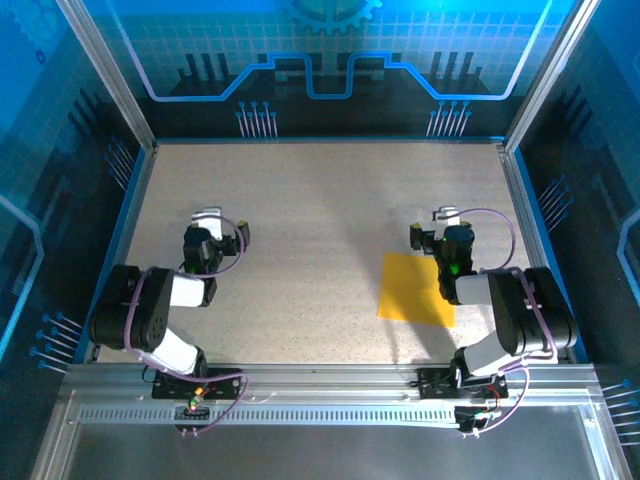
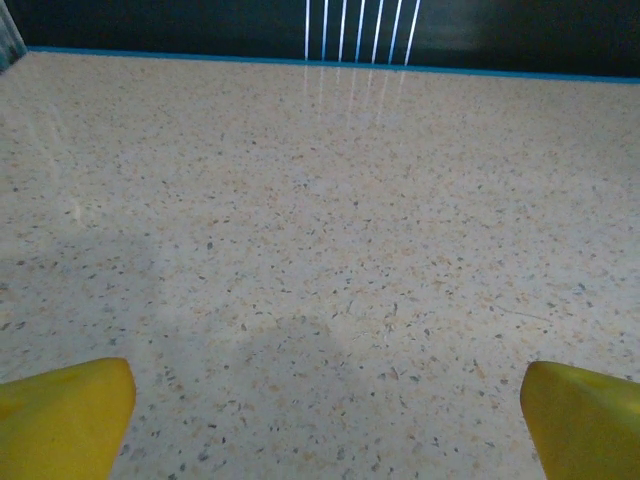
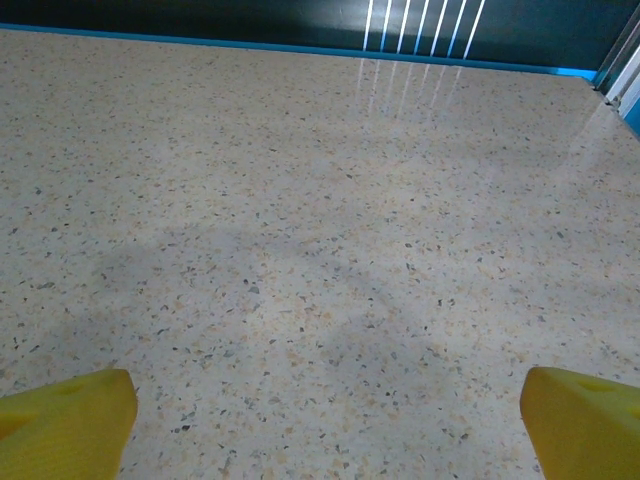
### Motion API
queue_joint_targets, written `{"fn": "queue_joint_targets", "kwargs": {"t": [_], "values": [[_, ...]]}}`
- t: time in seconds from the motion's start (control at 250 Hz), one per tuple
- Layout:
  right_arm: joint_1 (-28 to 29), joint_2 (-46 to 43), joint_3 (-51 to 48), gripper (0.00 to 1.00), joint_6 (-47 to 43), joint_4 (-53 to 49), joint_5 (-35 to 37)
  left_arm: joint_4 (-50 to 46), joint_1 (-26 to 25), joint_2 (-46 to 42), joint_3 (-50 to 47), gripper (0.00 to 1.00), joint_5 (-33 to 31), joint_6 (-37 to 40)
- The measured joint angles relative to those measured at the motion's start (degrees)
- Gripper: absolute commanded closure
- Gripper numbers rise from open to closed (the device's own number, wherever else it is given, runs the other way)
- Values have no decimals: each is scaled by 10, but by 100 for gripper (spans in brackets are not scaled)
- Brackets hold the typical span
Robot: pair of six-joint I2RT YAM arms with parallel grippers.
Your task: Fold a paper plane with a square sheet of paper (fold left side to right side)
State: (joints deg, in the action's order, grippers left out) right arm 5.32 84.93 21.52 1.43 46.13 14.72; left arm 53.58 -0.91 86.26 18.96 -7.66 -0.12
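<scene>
The square sheet of paper (image 1: 408, 290) is far away from my left gripper, so next my right gripper slides the sheet over to the middle of the table (image 1: 345, 260) before folding.
The square sheet of paper (image 1: 412, 290), yellow-orange, lies flat on the speckled table to the right of centre. Its right edge is hidden under my right arm. My right gripper (image 1: 440, 226) hovers just beyond the sheet's far edge. In the right wrist view this gripper (image 3: 328, 420) is open, its yellow fingertips (image 3: 580, 415) wide apart over bare table. My left gripper (image 1: 215, 224) is far to the left of the sheet. The left wrist view shows it (image 2: 327, 420) open too, with nothing between its fingertips (image 2: 70, 410). The paper plane is out of view.
Blue-edged walls (image 1: 140, 180) close in the speckled table (image 1: 320, 200) on the left, right and far sides. An aluminium rail (image 1: 320, 385) carrying both arm bases runs along the near edge.
</scene>
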Motion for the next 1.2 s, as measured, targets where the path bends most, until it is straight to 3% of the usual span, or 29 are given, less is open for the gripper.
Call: {"fn": "queue_joint_targets", "kwargs": {"t": [0.108,0.28,0.515,0.679,0.791,0.959,1.203], "values": [[12,-96,15,1,-2,-82,7,-80,0,-105,-1,0,-5,-15],[28,-233,132,1,49,-294,-10,-291,1,-257,90,0,-8,-126],[56,-297,203,1,151,-541,-116,-480,4,-354,136,0,114,-271],[71,-278,186,1,210,-666,-204,-546,-5,-392,110,0,207,-342],[90,-234,163,1,229,-708,-242,-549,-58,-414,50,0,238,-389],[108,-143,159,1,239,-726,-272,-568,-128,-408,18,0,245,-421],[149,-44,168,1,256,-703,-286,-568,-139,-398,18,0,229,-427]]}}
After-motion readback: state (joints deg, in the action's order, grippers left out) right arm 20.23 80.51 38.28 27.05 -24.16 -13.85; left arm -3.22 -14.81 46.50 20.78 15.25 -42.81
